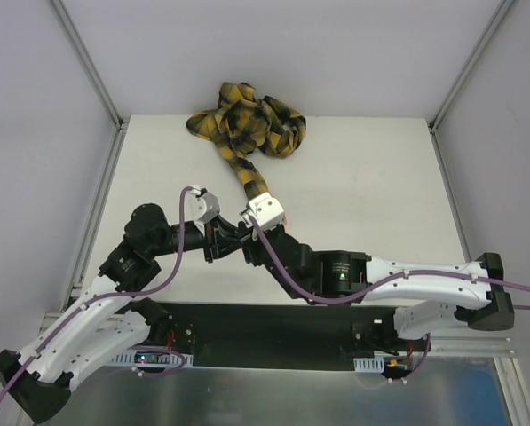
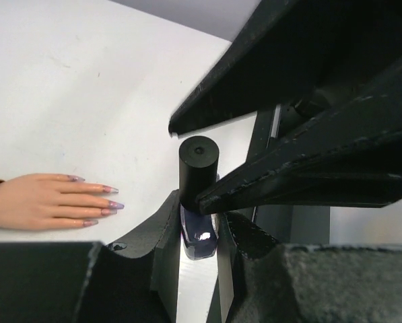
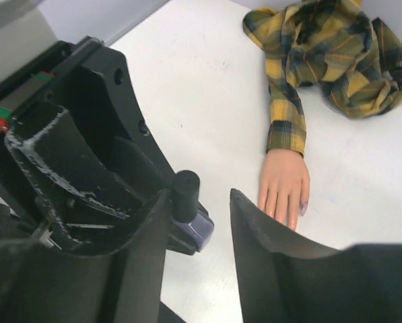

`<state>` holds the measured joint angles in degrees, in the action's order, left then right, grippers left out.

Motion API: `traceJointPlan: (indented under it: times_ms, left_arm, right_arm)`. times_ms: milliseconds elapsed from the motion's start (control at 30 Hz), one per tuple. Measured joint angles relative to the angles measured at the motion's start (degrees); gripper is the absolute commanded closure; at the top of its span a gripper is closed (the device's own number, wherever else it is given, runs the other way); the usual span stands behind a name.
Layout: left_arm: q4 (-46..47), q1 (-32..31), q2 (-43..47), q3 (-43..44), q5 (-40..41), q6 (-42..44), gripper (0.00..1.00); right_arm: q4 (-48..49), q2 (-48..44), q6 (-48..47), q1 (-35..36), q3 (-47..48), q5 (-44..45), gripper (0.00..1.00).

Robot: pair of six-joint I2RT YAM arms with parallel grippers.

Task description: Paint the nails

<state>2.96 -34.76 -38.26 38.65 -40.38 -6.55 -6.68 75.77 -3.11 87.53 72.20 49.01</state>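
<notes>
The black cap (image 3: 186, 192) is sitting crooked against my right gripper's finger, so I should move my right gripper back, turn it and grip the cap (image 2: 198, 161) in the middle of its fingers.
The peach mannequin hand (image 2: 46, 200) lies flat on the white table, its pinkish-purple nails (image 2: 113, 205) pointing towards the grippers. It also shows in the right wrist view (image 3: 283, 185) with its nails (image 3: 302, 207). Its yellow-black plaid sleeve (image 1: 247, 115) is bunched at the table's far edge. My left gripper (image 2: 198, 250) is shut on a small dark purple bottle (image 2: 199, 235) with a black cap (image 2: 198, 165). My right gripper (image 3: 202, 202) is open around the cap (image 3: 184, 194). One finger touches the cap and the other stands apart. In the top view both grippers meet (image 1: 233, 232) and the wrists hide the hand.
The white table (image 1: 362, 195) has metal frame posts (image 1: 87, 62) at its back corners and grey walls around it. A black base plate (image 1: 265, 333) runs along the near edge. Purple cables (image 1: 183, 231) loop over both arms.
</notes>
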Motion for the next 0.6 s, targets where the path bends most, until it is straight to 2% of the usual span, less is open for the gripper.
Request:
traceJointPlan:
  times_ms: [67, 233, 467, 600]
  left_arm:
    - [0.1, 0.0, -0.7, 0.0, 0.0, 0.0, 1.0]
    - [1.2, 0.0, -2.2, 0.1, -0.3, 0.1, 1.0]
    - [3.5, 0.0, -5.4, 1.6, -11.1, -0.8, 1.0]
    - [6.3, -0.1, -7.8, 2.2, -20.1, -3.8, 1.0]
  right_arm:
    - [-2.4, -0.9, 0.0, -1.0, 0.3, -1.0, 0.37]
    - [-5.4, -6.7, 0.0, -4.1, -1.6, -11.9, 0.25]
    - [-7.4, -17.1, -4.9, -8.1, -6.2, -35.3, 0.21]
    - [-7.1, -21.2, -7.1, -15.7, -6.8, -49.1, 0.25]
